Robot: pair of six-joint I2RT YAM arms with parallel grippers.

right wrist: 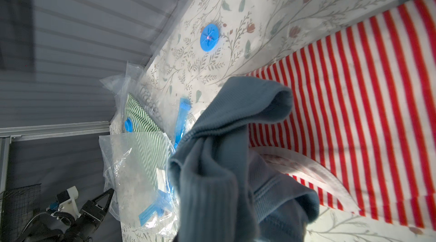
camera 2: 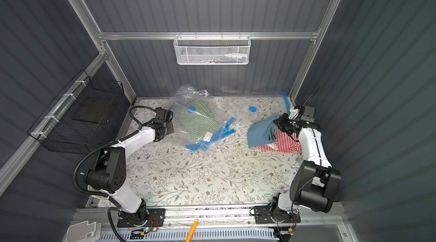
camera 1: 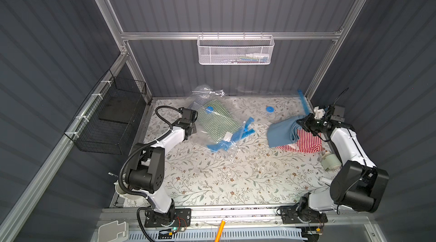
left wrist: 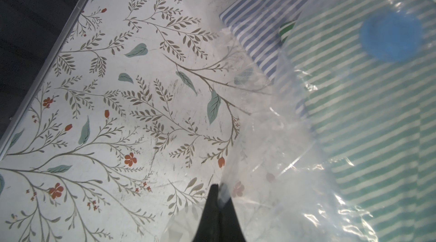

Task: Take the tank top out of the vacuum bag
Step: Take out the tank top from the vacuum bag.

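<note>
My right gripper has the blue tank top [camera 1: 282, 133] clear of the vacuum bag, so it should keep pulling it across the red-striped garment [camera 1: 309, 142] and let it go there.
The clear vacuum bag [camera 1: 232, 145] [camera 2: 212, 148] lies crumpled at the table's back left, its blue zip strip [camera 1: 226, 142] towards the middle. A green-striped garment [camera 1: 217, 118] [left wrist: 365, 111] and a blue-striped one [left wrist: 259, 28] are inside it. My left gripper [camera 1: 192, 131] [left wrist: 218, 188] is shut on the bag's left edge. The blue tank top [camera 1: 282, 132] [camera 2: 260, 133] [right wrist: 224, 134] hangs bunched from my right gripper [camera 1: 303, 122], which is shut on it at the right, away from the bag. In the right wrist view the cloth hides the fingers.
A red-striped garment [camera 1: 306, 142] [right wrist: 354, 87] lies under the tank top. A blue valve cap [camera 1: 269, 109] sits at mid back. A white pump [camera 1: 330, 160] stands by the right arm. A black wire basket [camera 1: 111, 115] hangs on the left wall, a white mesh basket [camera 1: 236, 49] at the back.
</note>
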